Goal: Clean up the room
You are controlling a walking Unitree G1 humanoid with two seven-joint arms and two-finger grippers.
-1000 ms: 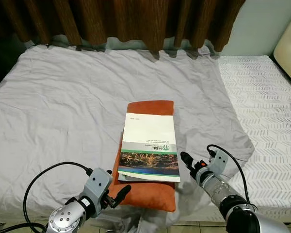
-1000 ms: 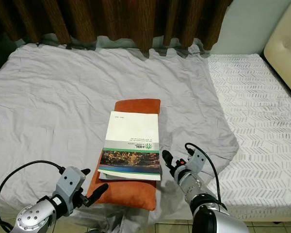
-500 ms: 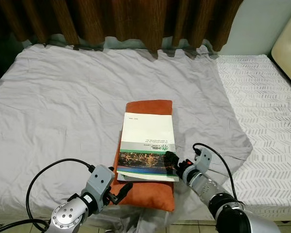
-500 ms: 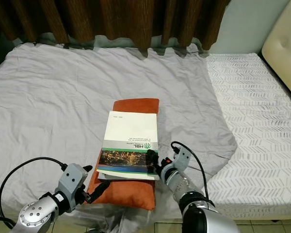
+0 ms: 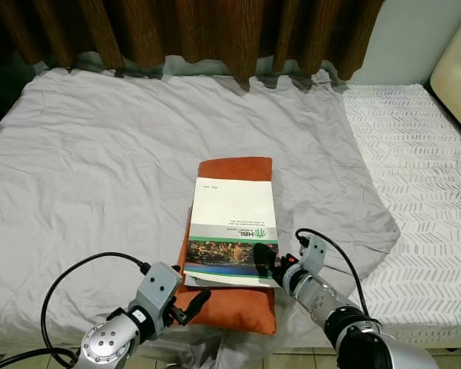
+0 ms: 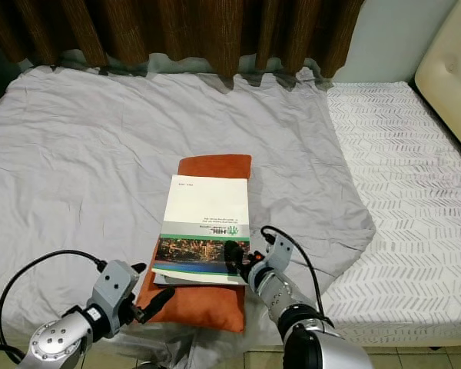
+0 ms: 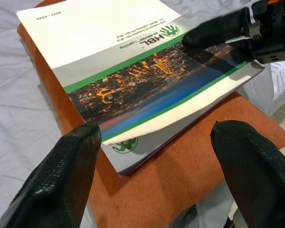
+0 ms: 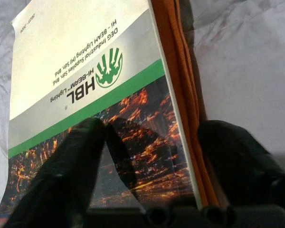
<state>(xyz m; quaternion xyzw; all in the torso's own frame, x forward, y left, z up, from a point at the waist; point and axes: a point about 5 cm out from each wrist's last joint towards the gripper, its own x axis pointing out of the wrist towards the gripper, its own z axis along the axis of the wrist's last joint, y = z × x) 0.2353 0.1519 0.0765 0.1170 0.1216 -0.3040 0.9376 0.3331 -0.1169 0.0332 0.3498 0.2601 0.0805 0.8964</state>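
The booklet's smooth (image 5: 232, 231), bound edge (image 8: 171, 95) is toward my right gripper, so I expect the booklet to stay closed and hang down from that edge when I pick it up.
A booklet (image 5: 234, 223), white with a green band and a city photo, lies on a flat orange cushion (image 5: 238, 167) on the bed. My right gripper (image 5: 270, 263) is open at the booklet's near right corner. One of its fingers (image 8: 80, 156) rests on the cover and the other lies out beside the cushion's edge. My left gripper (image 5: 187, 306) is open and raised at the cushion's near left corner. Its fingers (image 7: 71, 175) stand wide apart, in front of the booklet (image 7: 133, 61) and cushion (image 7: 194, 161), touching neither.
A wrinkled grey sheet (image 5: 100, 169) covers most of the bed. To the right is bare white patterned mattress (image 5: 422, 177). Brown curtains (image 5: 200, 31) hang behind, and a cream padded headboard (image 5: 457, 73) is at far right. The bed's near edge and tiled floor (image 5: 292, 357) lie just below my arms.
My right gripper has moved left from the bare sheet onto the booklet's near right corner, one finger now on the cover. The left gripper has hardly moved.
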